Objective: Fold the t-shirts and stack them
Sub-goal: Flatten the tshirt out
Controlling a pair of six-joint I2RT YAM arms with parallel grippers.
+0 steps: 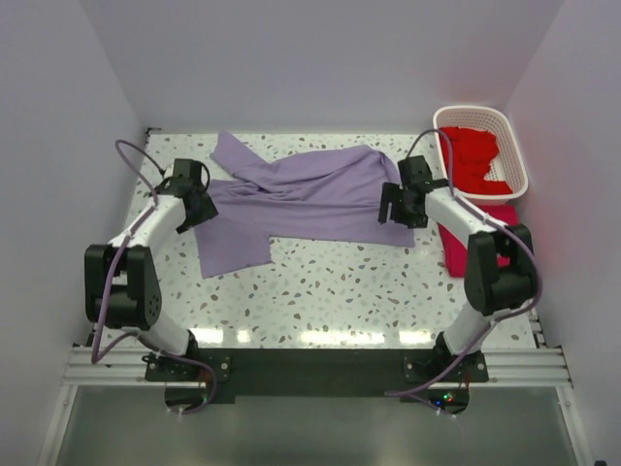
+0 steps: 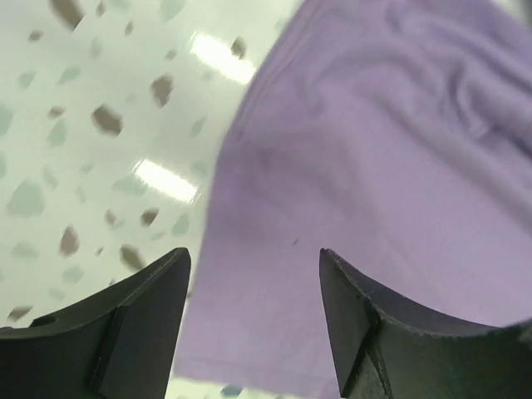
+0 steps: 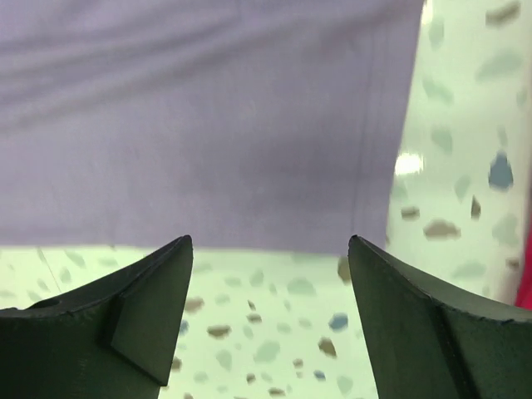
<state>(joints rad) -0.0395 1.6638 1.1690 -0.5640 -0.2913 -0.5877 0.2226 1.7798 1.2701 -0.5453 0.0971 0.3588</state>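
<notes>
The pale lavender t-shirt [image 1: 325, 221] has rumpled folds [image 1: 276, 179] bunched along its far side, so I expect it to drop open into a much broader, smoother sheet when I lift it.
A pale lavender t-shirt [image 1: 301, 199] lies spread across the far half of the speckled table, wrinkled, with one part hanging toward the front left. My left gripper [image 1: 197, 209] hovers over its left edge, jaws open and empty; the purple cloth [image 2: 374, 166] fills the space beyond its fingers [image 2: 141, 324]. Over the shirt's right hem stands my right gripper [image 1: 398, 209], open too, with the hem [image 3: 208, 150] just ahead of it and bare table between its fingertips [image 3: 158, 291]. Red t-shirts [image 1: 475, 160] fill the basket. A crimson-pink t-shirt [image 1: 461, 243] lies on the table at the right.
A white lattice basket [image 1: 514, 146] stands at the far right corner. White walls enclose the table on three sides. The speckled tabletop [image 1: 340, 291] stretches between the shirt and the arm bases.
</notes>
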